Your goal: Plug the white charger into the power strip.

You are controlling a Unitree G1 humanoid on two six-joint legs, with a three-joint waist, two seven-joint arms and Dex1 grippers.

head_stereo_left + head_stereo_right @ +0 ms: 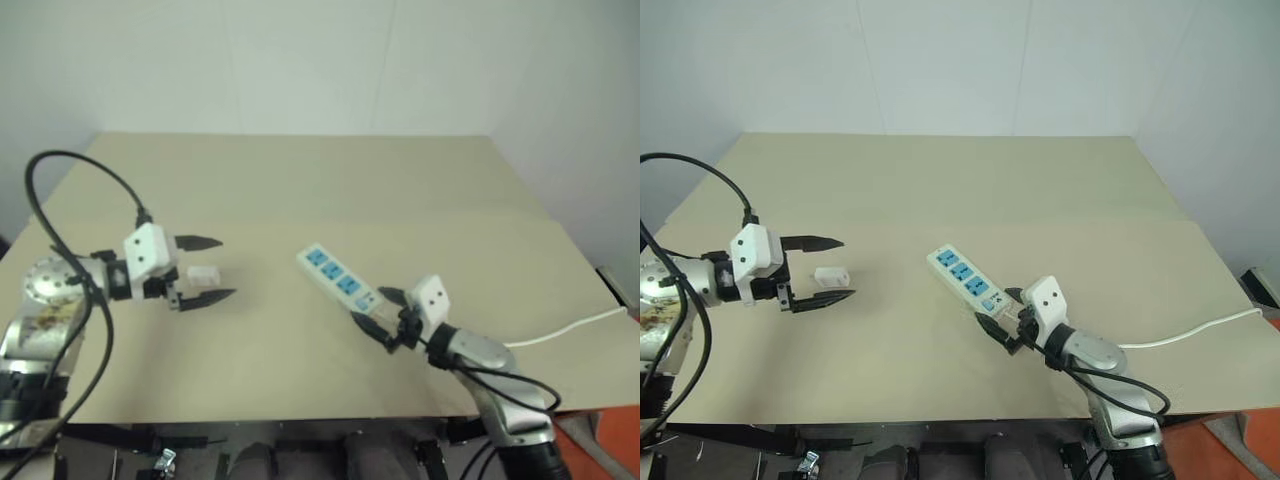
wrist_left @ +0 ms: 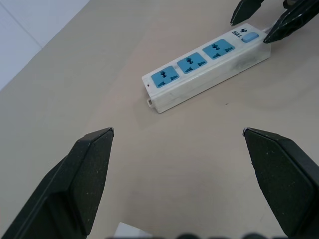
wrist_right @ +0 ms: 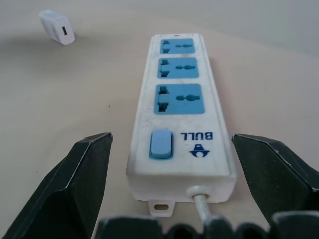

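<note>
The whole power strip should swing around flat when I turn the power strip's switch end point(image 1: 366, 300), because its far end point(image 1: 312, 254) lies free with open space around it.
The white charger point(image 1: 203, 273) lies on the tan table, a small block seen between the fingers of my left gripper point(image 1: 226, 267), close to their base. That gripper is open and is not gripping the charger. The power strip point(image 1: 338, 280), white with three blue sockets, lies slanted at the table's middle. My right gripper point(image 1: 372, 308) stands open at its switch and cord end, one finger on each side. The right wrist view shows the power strip point(image 3: 182, 109) running away between the fingers, with the charger point(image 3: 57, 27) beyond it. In the left wrist view the power strip point(image 2: 209, 69) lies ahead.
The strip's thin white cord point(image 1: 570, 328) trails right, off the table's right edge. The table's front edge point(image 1: 300, 418) runs close below both arms. A black cable point(image 1: 70, 165) loops above my left arm. Bare tabletop stretches behind the strip.
</note>
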